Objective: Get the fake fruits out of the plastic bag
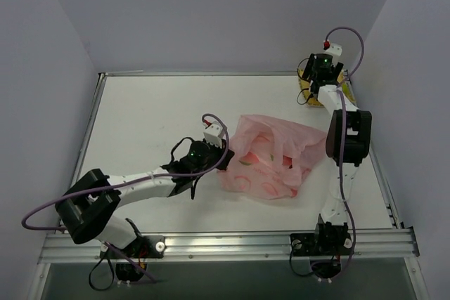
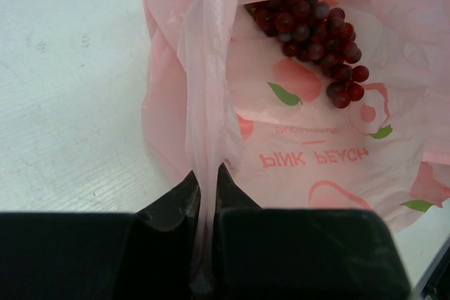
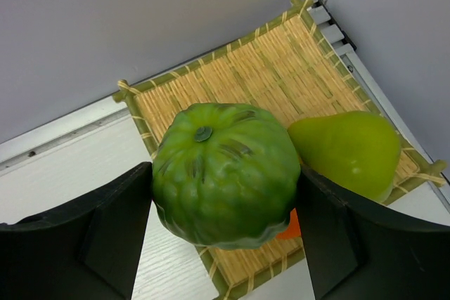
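Note:
The mat's far inner corner (image 3: 164,103) is open ahead of the ribbed green fruit (image 3: 225,173), so my right gripper should go on lowering the fruit there before it lets go of it on the mat.
The pink peach-printed plastic bag (image 1: 271,156) lies mid-table. My left gripper (image 1: 226,161) is at its left edge, shut on a gathered strip of the bag (image 2: 208,131). A dark purple grape bunch (image 2: 313,40) lies inside the bag. My right gripper (image 1: 320,79) is at the far right corner over the yellow woven mat (image 3: 281,75), shut on a round ribbed green fruit (image 3: 225,173). A smooth green-yellow fruit (image 3: 348,149) lies on the mat to its right, and a bit of an orange fruit (image 3: 290,226) shows beneath.
White walls close in the table at the back and sides. A metal rail (image 1: 225,244) runs along the near edge. The mat sits tight in the back right corner (image 1: 309,89) against the wall.

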Tool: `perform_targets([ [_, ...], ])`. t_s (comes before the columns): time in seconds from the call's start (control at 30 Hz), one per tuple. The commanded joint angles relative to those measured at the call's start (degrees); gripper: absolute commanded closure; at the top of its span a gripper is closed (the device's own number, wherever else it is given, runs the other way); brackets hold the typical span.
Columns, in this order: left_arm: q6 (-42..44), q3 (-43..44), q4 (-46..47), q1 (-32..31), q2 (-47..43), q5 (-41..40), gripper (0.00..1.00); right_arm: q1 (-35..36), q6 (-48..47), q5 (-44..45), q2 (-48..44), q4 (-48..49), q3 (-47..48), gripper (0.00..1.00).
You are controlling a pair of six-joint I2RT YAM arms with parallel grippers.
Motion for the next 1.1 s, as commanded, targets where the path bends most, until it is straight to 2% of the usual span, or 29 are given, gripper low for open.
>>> perform_targets([
  [0.0,1.31,0.26,2.55,0.17,0.75,0.07,0.98,-0.39,-1.58,-2.89,2.06,3.04,3.59,0.43],
  [0.33,1.14,0.52,3.34,0.17,1.98,1.66,0.98,-0.39,-1.94,-4.39,9.70,2.52,11.76,0.41],
  [0.7,0.87,0.43,3.51,0.25,1.72,2.10,0.98,-0.39,-0.35,-3.86,16.12,1.55,17.48,0.32],
  [0.73,0.87,0.43,3.60,0.25,1.72,2.18,0.98,-0.30,-0.35,-3.86,16.56,1.63,18.18,0.31],
  [0.83,0.78,0.43,3.95,0.25,2.07,2.36,0.98,-0.22,-0.44,-5.26,16.74,1.55,19.59,0.18],
  [0.87,0.78,0.52,3.95,0.25,2.33,2.36,0.98,-0.13,-0.53,-5.70,16.39,1.28,20.37,0.11],
  [1.07,0.52,0.61,4.22,0.25,2.33,2.80,0.98,0.31,1.40,-8.95,9.12,1.80,18.63,0.01],
])
